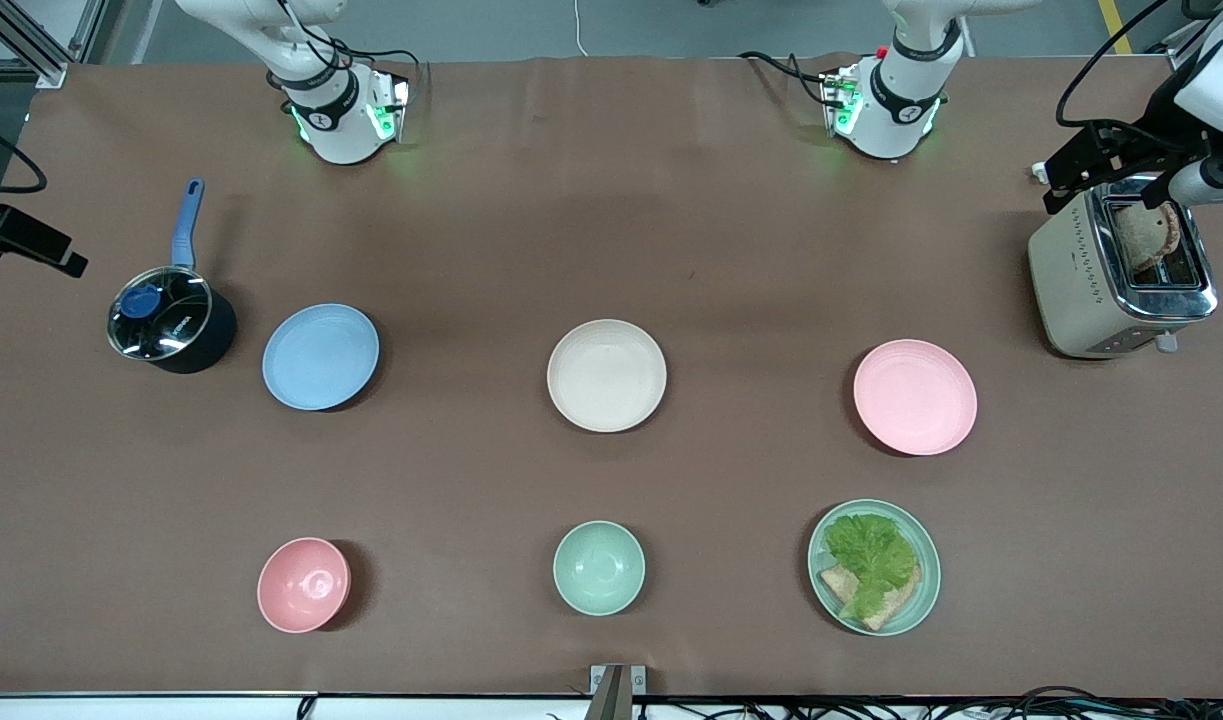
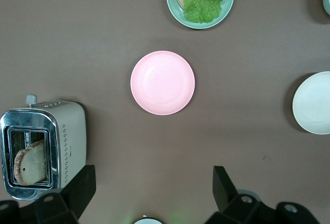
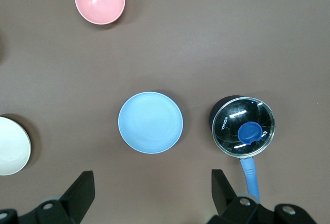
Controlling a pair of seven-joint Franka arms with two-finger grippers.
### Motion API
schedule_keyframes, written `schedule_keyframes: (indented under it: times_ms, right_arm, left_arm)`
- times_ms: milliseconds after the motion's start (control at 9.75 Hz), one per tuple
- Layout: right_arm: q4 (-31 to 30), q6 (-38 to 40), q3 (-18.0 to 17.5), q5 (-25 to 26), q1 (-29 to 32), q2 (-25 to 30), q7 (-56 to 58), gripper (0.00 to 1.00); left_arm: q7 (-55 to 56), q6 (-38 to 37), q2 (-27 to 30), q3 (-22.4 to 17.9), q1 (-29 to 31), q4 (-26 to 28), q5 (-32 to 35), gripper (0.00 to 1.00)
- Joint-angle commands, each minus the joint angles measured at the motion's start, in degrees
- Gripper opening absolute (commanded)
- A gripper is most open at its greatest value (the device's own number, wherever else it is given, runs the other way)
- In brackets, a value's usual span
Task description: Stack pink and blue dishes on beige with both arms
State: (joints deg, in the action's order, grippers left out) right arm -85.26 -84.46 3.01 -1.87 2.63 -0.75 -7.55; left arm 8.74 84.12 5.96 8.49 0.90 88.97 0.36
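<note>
The pale pink plate (image 1: pixel 915 397) should settle into the beige plate (image 1: pixel 607 374) and almost hide it when the robot lowers the pink plate, as both plates' round rims look equally wide.
Three plates lie in a row across the table. The beige plate (image 1: pixel 606 375) is in the middle, also at the edge of both wrist views (image 2: pixel 314 103) (image 3: pixel 10 147). The pale pink plate (image 1: pixel 914 396) (image 2: pixel 162 82) lies toward the left arm's end. The light blue plate (image 1: pixel 320 356) (image 3: pixel 150 122) lies toward the right arm's end. My left gripper (image 1: pixel 1071 175) (image 2: pixel 153 180) hangs open and empty, high over the toaster's end of the table. At the table's edge by the saucepan, my right gripper (image 1: pixel 56 255) (image 3: pixel 152 183) hangs high, open and empty.
A lidded saucepan (image 1: pixel 171 320) with a blue handle stands beside the blue plate. A toaster (image 1: pixel 1121 275) holds bread. Nearer the front camera are a salmon-pink bowl (image 1: pixel 303 584), a mint-green bowl (image 1: pixel 598 567) and a mint-green plate (image 1: pixel 826 580) with lettuce on bread.
</note>
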Motion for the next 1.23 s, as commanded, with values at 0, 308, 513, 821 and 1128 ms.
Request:
schedule_keyframes:
  times_ms: [0, 308, 513, 821, 1128]
  right_arm:
    - [-2.2, -0.3, 0.0, 0.9, 0.1, 2.0, 0.8, 1.00]
    - [-2.2, 0.1, 0.1, 0.9, 0.1, 2.0, 0.8, 1.00]
    - [-3.0, 0.1, 0.1, 0.8, 0.2, 1.5, 3.0, 1.00]
    - [-15.8, -10.7, 2.4, 0.3, 1.1, 0.3, 11.7, 1.00]
    - [-32.1, -33.3, 2.4, 0.1, 1.1, -4.2, 16.8, 1.00]
  left_arm:
    - [-0.7, -0.6, -0.8, -0.2, 0.0, 0.6, -0.2, 1.00]
    - [-7.4, 0.3, -6.5, -0.6, 2.9, 0.3, -0.2, 1.00]
    - [-14.5, 10.9, -11.1, -0.6, 6.1, 6.4, -0.8, 1.00]
    - [-18.3, 34.0, -15.3, -0.6, 7.5, 22.9, -0.4, 1.00]
    - [-32.3, 51.3, -28.6, -0.2, 13.8, 26.2, -0.6, 1.00]
